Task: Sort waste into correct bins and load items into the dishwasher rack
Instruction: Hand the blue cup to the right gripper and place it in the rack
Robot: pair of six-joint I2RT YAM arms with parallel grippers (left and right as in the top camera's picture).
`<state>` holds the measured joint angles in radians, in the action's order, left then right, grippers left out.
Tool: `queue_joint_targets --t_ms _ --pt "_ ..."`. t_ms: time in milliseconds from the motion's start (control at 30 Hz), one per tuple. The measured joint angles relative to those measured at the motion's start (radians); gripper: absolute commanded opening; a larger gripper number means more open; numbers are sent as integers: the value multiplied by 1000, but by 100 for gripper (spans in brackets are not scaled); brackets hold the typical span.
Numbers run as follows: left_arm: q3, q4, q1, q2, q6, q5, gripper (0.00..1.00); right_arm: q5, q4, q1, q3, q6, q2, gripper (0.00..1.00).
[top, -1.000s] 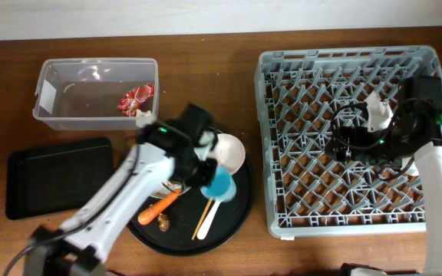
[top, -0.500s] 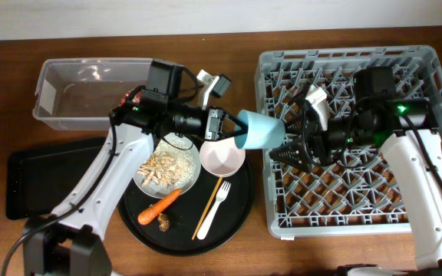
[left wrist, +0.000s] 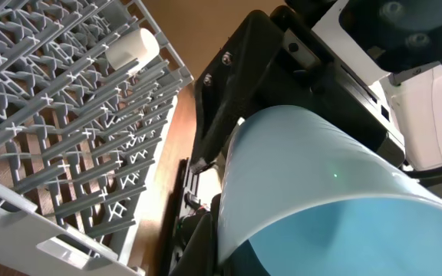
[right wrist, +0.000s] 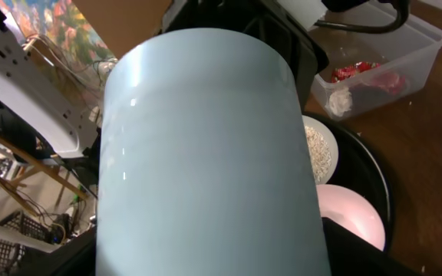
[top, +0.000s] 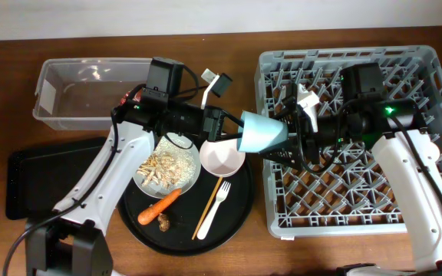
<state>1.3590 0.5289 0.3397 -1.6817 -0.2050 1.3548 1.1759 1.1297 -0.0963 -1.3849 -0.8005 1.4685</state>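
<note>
I should take the cup's base end (top: pixel 282 133) with my right gripper and load the cup, because my left gripper is holding the light-blue cup (top: pixel 244 132) by its rim, short of the rack's wires.
My left gripper (top: pixel 232 130) is shut on the rim of the light-blue cup (top: pixel 263 132) and holds it sideways in the air between the round tray and the grey dishwasher rack (top: pixel 344 207). My right gripper (top: pixel 288 142) is open, with a finger on each side of the cup's base end. The cup fills much of the right wrist view (right wrist: pixel 206 153) and the lower right of the left wrist view (left wrist: pixel 305 184). The pale plate (top: pixel 167 169) holds the shredded food bits. The pink dish (top: pixel 222 157), carrot (top: pixel 159 205), crumbs (top: pixel 164 223), fork (top: pixel 217 201) and chopstick (top: pixel 206 211) lie beside it.
The round black tray (top: pixel 240 211) carries the plate and utensils. The clear tub (top: pixel 90 96) holds the red wrapper (right wrist: pixel 355 71) and white scrap (right wrist: pixel 340 100). The shallow black tray (top: pixel 52 176) lies at the left. A cream cup (left wrist: pixel 133 47) lies among the rack pegs.
My left arm lifted the blue cup off the tray and swung it right toward the rack. My right gripper moved left across the rack until its fingers flank the cup.
</note>
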Motion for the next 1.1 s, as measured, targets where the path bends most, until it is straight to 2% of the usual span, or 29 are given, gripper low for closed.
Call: queue_joint_targets --t_ms 67,133,200,233,267,367,400,467,500,567,633,800,900,1100 --pt "0 0 0 0 0 -1 0 5 -8 0 0 0 0 76" --pt "0 0 -1 0 0 -2 0 8 -14 0 0 -3 0 67" --pt "0 0 -3 0 0 -8 0 13 -18 -1 0 -10 0 64" --pt "0 1 -5 0 0 -7 4 12 -20 -1 0 -10 0 61" --pt "0 1 -5 0 3 -7 9 12 -21 -1 0 -10 0 61" --pt "0 4 -5 0 7 -27 31 11 -25 -1 0 -7 0 49" --pt "0 7 -4 0 6 -45 34 11 -26 -1 0 -8 0 46" --pt "0 13 -5 0 6 -87 53 5 -27 -1 0 -6 0 45" --pt "0 31 -5 0 5 -111 66 -13 -28 0 0 4 0 39" --pt "1 92 -7 0 9 -217 75 -88 -36 13 0 66 0 37" --pt "3 191 -6 0 16 -362 77 -209 -31 73 0 177 1 38" --pt "4 444 -10 0 26 -863 77 -562 59 280 -81 452 3 36" --pt "4 491 -10 0 26 -1001 77 -771 58 378 -115 585 3 36" --pt "4 504 -10 1 26 -1122 77 -1115 47 504 -119 780 68 36"
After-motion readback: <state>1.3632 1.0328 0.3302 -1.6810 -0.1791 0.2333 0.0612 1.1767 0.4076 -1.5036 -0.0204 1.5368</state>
